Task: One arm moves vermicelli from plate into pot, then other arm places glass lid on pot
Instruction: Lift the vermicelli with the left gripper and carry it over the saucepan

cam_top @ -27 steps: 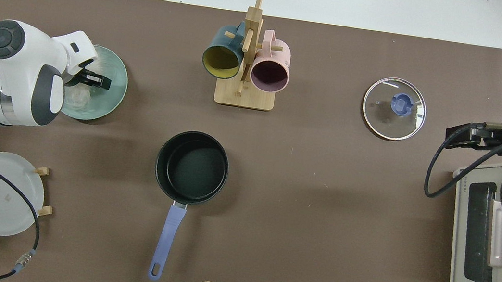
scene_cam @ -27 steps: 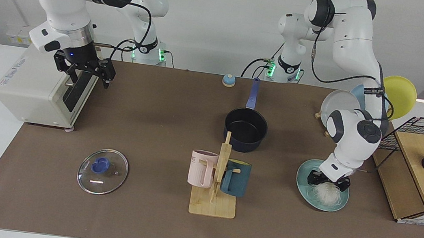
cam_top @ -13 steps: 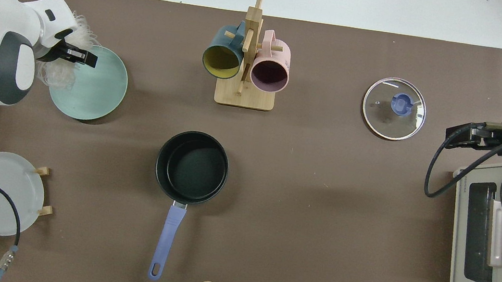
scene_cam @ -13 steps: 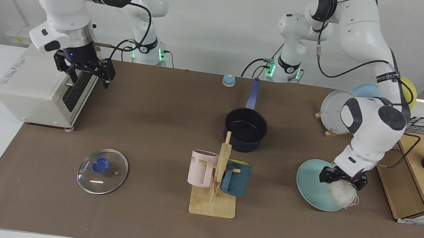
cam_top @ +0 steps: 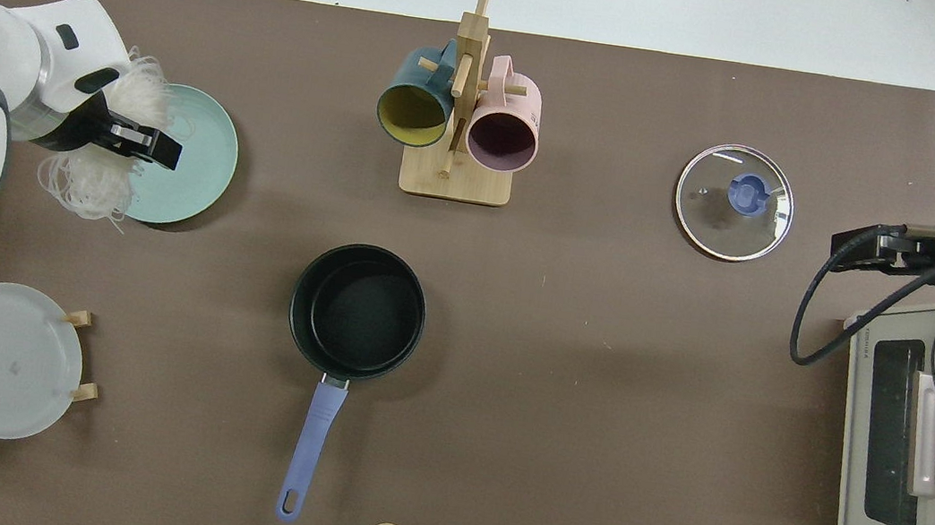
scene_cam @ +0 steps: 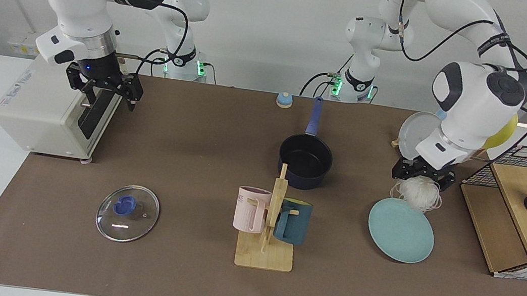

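Observation:
When I lower the glass lid [scene_cam: 128, 213], it should settle on the pot's rim and cover the vermicelli: the lid's round edge nearly matches the dark pot's opening [scene_cam: 305, 157].
My left gripper [scene_cam: 421, 178] [cam_top: 122, 140] is shut on the vermicelli [scene_cam: 416, 194] [cam_top: 85, 181], a white tangle that hangs in the air above the far edge of the teal plate [scene_cam: 401, 230] [cam_top: 201, 155]. That plate lies bare on the mat. The dark pot [scene_cam: 305, 161] [cam_top: 357, 309] stands mid-table with nothing in it, its blue handle pointing toward the arm bases. The glass lid [scene_cam: 127, 212] [cam_top: 734, 203] lies flat on the mat, blue knob up. My right gripper [scene_cam: 104, 89] [cam_top: 854, 246] waits open beside the toaster oven, behind the lid.
A wooden mug rack [scene_cam: 269, 220] with a pink and a teal mug stands in front of the pot. A toaster oven [scene_cam: 52, 110], a stand of grey, blue and yellow plates [scene_cam: 418, 133], a wire basket with a wooden box [scene_cam: 525, 213] and a small blue bell [scene_cam: 284, 100] line the edges.
The left gripper has lifted the vermicelli off the teal plate and carried it up and toward the arm bases. The plate is left bare. The right arm has not moved.

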You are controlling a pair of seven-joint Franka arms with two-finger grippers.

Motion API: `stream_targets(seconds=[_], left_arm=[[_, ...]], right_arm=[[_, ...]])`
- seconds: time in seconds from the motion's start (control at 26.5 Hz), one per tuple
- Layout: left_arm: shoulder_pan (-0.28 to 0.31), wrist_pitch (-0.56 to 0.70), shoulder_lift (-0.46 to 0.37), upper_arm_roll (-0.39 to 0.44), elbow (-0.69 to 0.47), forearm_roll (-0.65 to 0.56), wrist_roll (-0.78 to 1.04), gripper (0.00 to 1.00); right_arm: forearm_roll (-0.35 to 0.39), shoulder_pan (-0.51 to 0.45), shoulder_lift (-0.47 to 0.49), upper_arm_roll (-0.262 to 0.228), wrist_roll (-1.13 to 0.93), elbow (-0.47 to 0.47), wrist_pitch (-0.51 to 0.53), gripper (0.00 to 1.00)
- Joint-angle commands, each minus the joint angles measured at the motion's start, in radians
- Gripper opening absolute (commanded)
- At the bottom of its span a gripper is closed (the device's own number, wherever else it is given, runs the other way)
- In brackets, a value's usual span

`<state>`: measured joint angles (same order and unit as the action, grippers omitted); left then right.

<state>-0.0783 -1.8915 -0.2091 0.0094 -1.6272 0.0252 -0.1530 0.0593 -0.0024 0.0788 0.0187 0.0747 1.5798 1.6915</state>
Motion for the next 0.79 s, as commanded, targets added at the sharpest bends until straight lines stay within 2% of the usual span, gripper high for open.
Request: stream_targets(seconds=[0.0,0.15,0.34,0.57,0.75], left_arm=[[-0.026,-0.046,0.181,-0.022,-0.247,-0.008,0.073,0.0],[-0.024,-0.133,0.257,-0.054,-0.381,-0.01,0.104,0.0],[-0.026,-0.146,0.281,-0.078,-0.437,-0.01,0.116,0.0],[-0.026,-0.144,0.281,-0.192,-0.442,-0.011,0.28,0.0],[-0.028,-0.156,0.267,-0.282,-0.43,-0.019,0.401,0.0]], right_arm=[[-0.016,-0.016,-0.013,0.007,-0.03,0.025,0.027,0.99],[-0.016,-0.016,-0.013,0.007,-0.029,0.025,0.028,0.99],[-0.016,-0.016,-0.011,0.007,-0.029,0.025,0.028,0.99],[-0.015,-0.011,0.004,0.007,-0.024,0.009,0.063,0.99],[-0.012,-0.013,0.064,0.006,-0.026,-0.067,0.054,0.99]])
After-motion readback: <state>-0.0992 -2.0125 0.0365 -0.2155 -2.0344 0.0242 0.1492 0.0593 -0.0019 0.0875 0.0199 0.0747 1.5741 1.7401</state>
